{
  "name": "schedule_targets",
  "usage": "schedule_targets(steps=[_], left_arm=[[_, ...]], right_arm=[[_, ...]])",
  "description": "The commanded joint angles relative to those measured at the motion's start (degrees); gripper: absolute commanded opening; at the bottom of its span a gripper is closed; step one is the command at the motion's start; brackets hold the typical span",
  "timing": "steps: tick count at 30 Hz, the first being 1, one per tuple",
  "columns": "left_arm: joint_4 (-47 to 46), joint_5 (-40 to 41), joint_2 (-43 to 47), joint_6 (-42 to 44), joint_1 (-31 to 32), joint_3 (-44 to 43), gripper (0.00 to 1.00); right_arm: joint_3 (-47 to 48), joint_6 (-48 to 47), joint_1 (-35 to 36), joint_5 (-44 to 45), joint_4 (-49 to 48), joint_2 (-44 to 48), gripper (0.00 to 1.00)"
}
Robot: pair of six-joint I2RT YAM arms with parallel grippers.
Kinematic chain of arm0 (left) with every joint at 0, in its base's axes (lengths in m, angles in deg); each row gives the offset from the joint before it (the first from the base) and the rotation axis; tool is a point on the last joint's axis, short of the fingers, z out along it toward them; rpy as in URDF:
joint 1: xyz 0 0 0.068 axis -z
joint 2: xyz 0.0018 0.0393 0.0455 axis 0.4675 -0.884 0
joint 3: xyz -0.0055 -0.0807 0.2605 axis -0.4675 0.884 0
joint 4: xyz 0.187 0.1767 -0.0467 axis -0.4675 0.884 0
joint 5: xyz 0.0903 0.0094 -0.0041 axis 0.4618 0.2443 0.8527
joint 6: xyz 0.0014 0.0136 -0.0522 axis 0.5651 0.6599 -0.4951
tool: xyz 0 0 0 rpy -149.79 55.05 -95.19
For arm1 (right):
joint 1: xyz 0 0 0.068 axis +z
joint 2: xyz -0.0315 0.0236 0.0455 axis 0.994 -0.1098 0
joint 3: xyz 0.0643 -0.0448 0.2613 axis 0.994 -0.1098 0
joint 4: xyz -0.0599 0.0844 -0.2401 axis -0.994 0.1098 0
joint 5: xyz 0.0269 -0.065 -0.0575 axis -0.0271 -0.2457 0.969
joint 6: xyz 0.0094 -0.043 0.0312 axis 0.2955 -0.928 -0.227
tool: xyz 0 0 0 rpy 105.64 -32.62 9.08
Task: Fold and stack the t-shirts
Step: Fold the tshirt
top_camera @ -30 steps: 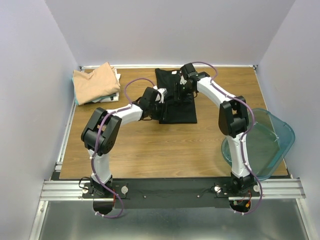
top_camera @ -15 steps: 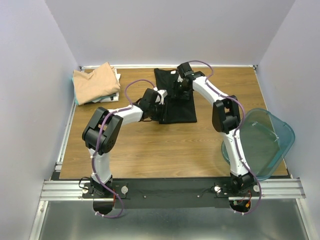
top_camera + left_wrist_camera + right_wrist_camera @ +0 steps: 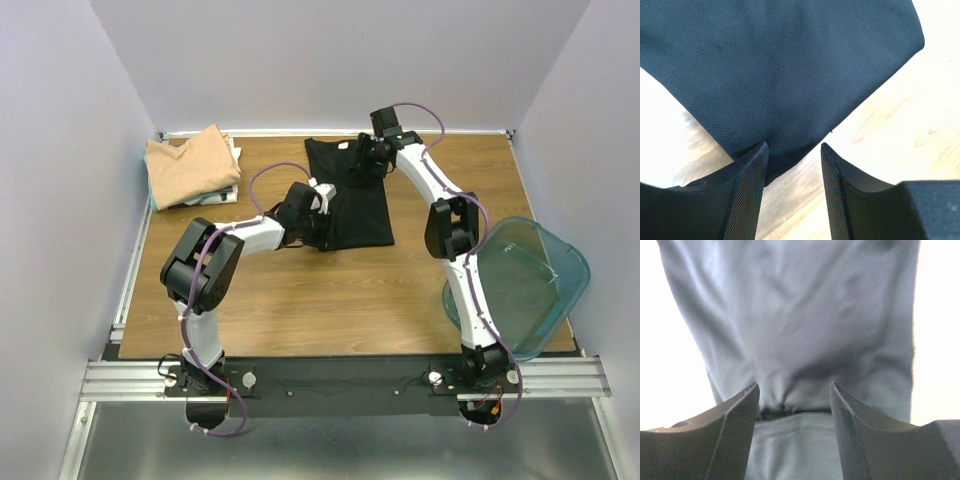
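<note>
I keep moving my right gripper to the other near corner [image 3: 391,242] and close it there, because the black t-shirt's near edge [image 3: 360,246] is flat and my left gripper is at one end of it.
The black t-shirt [image 3: 355,200] lies flat at the middle back of the table. My left gripper [image 3: 318,226] is at its near left edge. In the left wrist view it [image 3: 792,146] is open, with a corner of the black cloth [image 3: 785,70] reaching just between the fingertips. My right gripper [image 3: 366,156] is over the shirt's far end. In the right wrist view it [image 3: 794,386] is open above a fold in the cloth [image 3: 795,340]. The tan t-shirt [image 3: 188,163] sits folded on pale shirts [image 3: 232,193] at the back left.
A clear teal plastic bin [image 3: 530,285] hangs over the table's right edge beside the right arm. Walls close in the table at the back and on both sides. Bare wood [image 3: 330,300] lies between the black shirt and the arm bases.
My right gripper has moved toward the back of the table along the black shirt. The shirt now lies smoother and flatter. My left gripper has shifted slightly at the shirt's near left edge.
</note>
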Motion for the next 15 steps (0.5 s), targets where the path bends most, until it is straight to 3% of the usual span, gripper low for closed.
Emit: schedule_targets(steps=[1,9,15], left_arm=[[8.2,2.1,0.0,1.5,0.8,4.0,0.55],[11.3,4.3,5.9,0.9,0.8,2.4,0.55],[12.4,6.8,14.2,-0.9,0.3,1.7,0.55]], right_arm=[[-0.3,1.0,-1.7,1.4,-2.6,4.1,0.66],[-18.0,-4.4,-2.1,1.4,-2.7,19.7,0.68],[-38.5,-6.0,-2.1,0.4,-2.8,31.0,0.68]])
